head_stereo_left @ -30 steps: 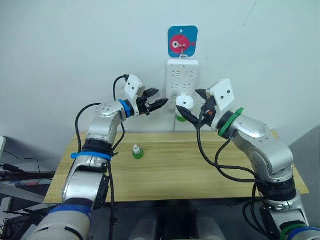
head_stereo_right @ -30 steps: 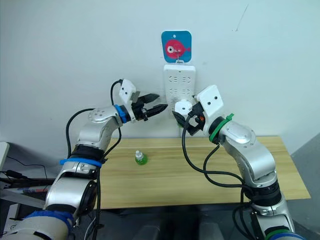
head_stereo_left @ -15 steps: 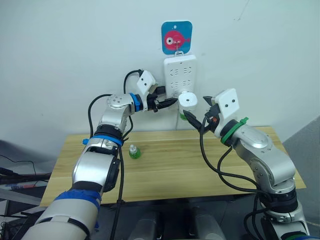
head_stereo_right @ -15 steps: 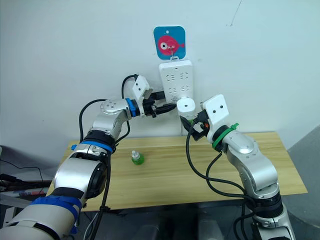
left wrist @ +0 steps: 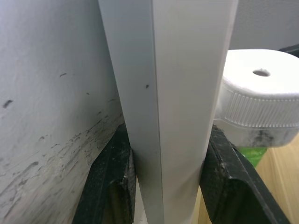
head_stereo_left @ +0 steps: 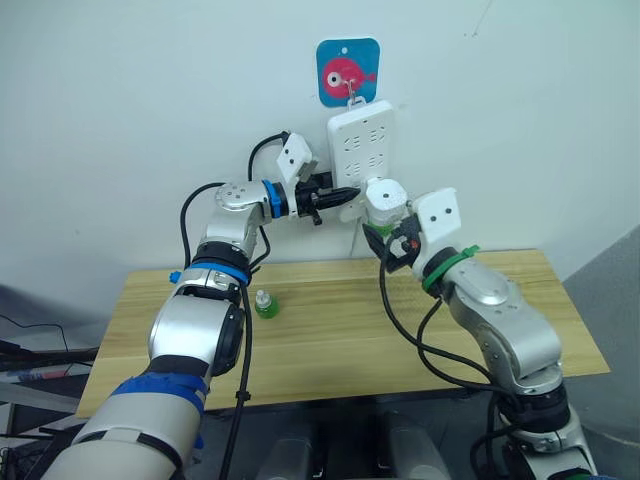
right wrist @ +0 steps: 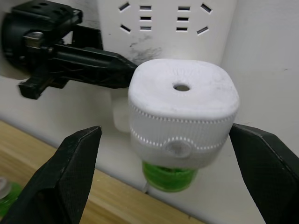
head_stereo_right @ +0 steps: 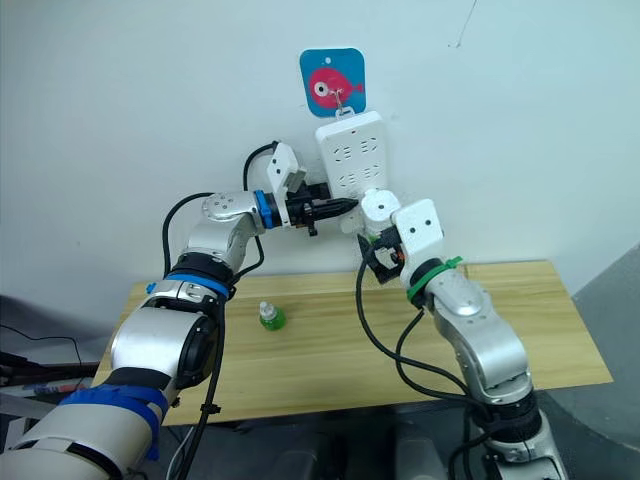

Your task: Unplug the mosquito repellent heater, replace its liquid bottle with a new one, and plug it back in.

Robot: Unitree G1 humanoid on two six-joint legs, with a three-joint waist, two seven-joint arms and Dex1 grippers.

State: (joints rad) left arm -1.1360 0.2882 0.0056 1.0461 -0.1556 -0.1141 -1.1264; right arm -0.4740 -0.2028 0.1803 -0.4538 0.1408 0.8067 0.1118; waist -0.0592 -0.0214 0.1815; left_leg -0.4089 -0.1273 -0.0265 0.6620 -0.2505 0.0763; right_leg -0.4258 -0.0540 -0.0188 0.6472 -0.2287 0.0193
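The hanging green bottle (head_stereo_left: 380, 229) is below the heater's top hole (right wrist: 181, 87), so the robot should expect a wick hidden inside when it pulls the bottle out.
The white mosquito repellent heater (right wrist: 182, 116) sits against the lower part of the white power strip (head_stereo_left: 358, 140) on the wall. A green liquid bottle (right wrist: 169, 173) hangs under it. My right gripper (right wrist: 166, 137) is open, its two fingers flanking the heater without touching it. My left gripper (head_stereo_left: 335, 197) is shut on the strip's left edge, and in the left wrist view its black fingers (left wrist: 112, 186) press both sides of the strip. A second small green bottle (head_stereo_left: 264, 304) stands upright on the wooden table (head_stereo_left: 340, 335), left of centre.
A blue card with a pink fish (head_stereo_left: 348, 72) hangs on the wall just above the strip. Black cables loop from both forearms over the table. The table's right half (head_stereo_left: 520, 310) is bare wood.
My left gripper has moved right to the power strip and shut on its edge. My right gripper has moved down and come in around the heater. The camera has shifted.
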